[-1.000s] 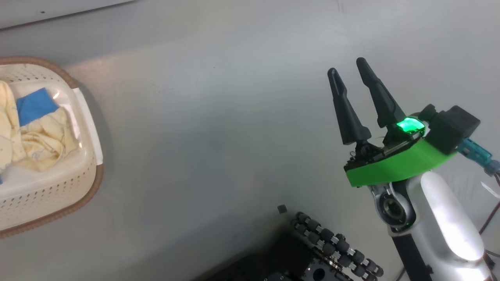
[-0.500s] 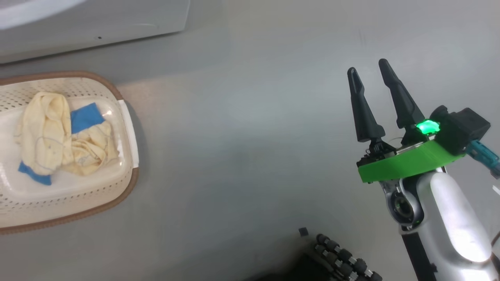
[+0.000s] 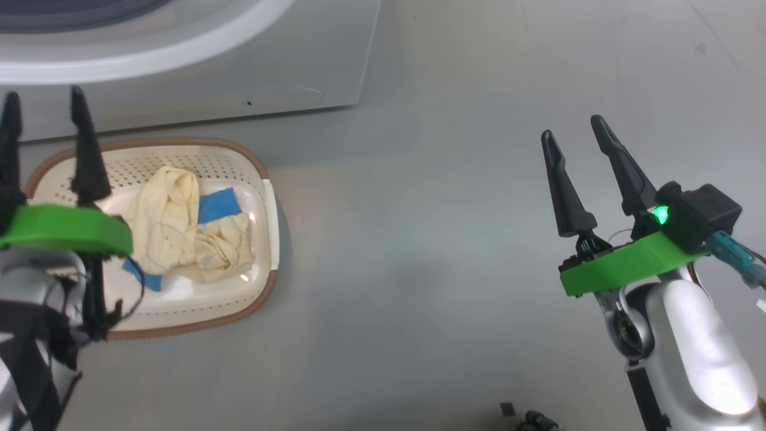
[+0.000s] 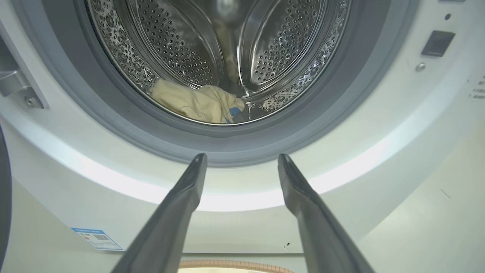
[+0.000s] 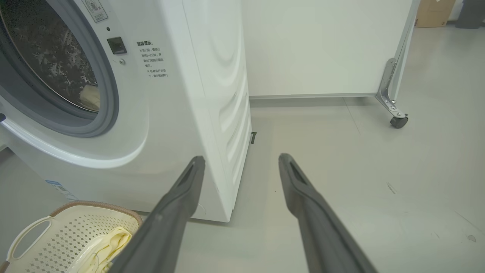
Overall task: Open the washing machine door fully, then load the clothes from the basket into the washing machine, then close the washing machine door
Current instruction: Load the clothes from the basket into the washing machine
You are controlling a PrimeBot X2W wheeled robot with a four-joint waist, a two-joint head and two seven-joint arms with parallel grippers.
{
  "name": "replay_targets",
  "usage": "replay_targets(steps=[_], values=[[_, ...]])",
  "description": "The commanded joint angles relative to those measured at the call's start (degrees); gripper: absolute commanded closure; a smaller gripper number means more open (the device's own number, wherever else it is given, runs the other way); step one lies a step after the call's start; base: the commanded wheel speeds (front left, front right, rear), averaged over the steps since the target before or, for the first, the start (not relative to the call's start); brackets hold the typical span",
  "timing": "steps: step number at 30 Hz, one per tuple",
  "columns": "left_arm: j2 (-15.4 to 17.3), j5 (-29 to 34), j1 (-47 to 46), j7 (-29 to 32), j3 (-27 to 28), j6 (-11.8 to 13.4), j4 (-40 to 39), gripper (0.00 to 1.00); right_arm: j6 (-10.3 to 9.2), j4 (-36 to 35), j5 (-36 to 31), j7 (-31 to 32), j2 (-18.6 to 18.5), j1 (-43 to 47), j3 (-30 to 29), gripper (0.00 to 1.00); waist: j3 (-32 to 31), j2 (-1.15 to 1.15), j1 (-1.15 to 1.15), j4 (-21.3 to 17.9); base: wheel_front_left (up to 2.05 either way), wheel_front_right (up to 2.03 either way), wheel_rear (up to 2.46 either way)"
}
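The cream folds run together (image 3: 194, 248) in a small heap, so the clothes (image 3: 164, 228) will all come up and dangle when I lift, leaving the basket empty.
The washing machine (image 3: 197, 66) stands at the top left, its opening uncovered. A cream garment (image 4: 197, 103) lies in the steel drum (image 4: 265, 49). The door is out of view, apart from a dark curved sliver (image 4: 3, 197) that may be its rim. On the floor before the machine sits the basket (image 3: 263, 179), holding cream-yellow clothes (image 3: 173, 227) with blue bands. My left gripper (image 3: 43, 94) hangs open and empty over the basket's left end, aimed at the drum (image 4: 242, 156). Far to the right, over bare floor, my right gripper (image 3: 573, 127) is open and empty (image 5: 241, 157).
The right wrist view shows the machine's corner (image 5: 227, 151), the basket (image 5: 72, 235) below it and a white panel on a caster (image 5: 398, 121) behind. Grey floor (image 3: 419, 239) stretches between basket and right arm. My wheeled base (image 3: 532, 422) peeks in at the bottom.
The head camera has swung, so the whole picture shifted: the machine's front, the entire basket and my left gripper have come into it. Both grippers stay open.
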Motion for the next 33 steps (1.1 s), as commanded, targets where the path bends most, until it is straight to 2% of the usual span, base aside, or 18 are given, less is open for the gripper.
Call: replay_targets(steps=[1,9,15,21,33], values=[[1.06,1.03,3.62,-0.72,3.07,4.80,-4.26,0.00,-0.16,-0.90,-1.20,-0.46,-0.33,1.87,0.12,0.00,-3.69,-0.01,0.01,2.90,0.00,0.00,0.00],[-3.68,3.04,15.07,-0.79,4.95,7.13,-10.13,0.00,-0.16,-0.53,-2.88,1.21,-0.33,5.31,-3.14,0.00,-9.53,-0.01,0.01,6.56,0.00,0.00,0.00],[-6.65,6.07,23.03,-0.80,6.01,7.65,-11.25,0.00,-0.16,-1.24,-3.69,3.22,-0.33,9.02,-3.58,0.00,-14.97,-0.01,0.01,8.41,0.00,0.00,0.00],[-9.17,8.32,27.68,-0.80,5.99,7.00,-10.54,0.00,-0.16,-2.81,-4.02,5.46,-0.33,12.59,-3.84,0.00,-19.67,-0.01,0.01,9.78,0.00,0.00,0.00],[-10.91,10.22,32.86,-0.81,6.51,7.15,-10.51,0.00,-0.16,-6.72,-4.14,8.53,-0.33,17.67,-4.28,0.00,-24.99,-0.01,0.01,10.86,0.00,0.00,0.00]])
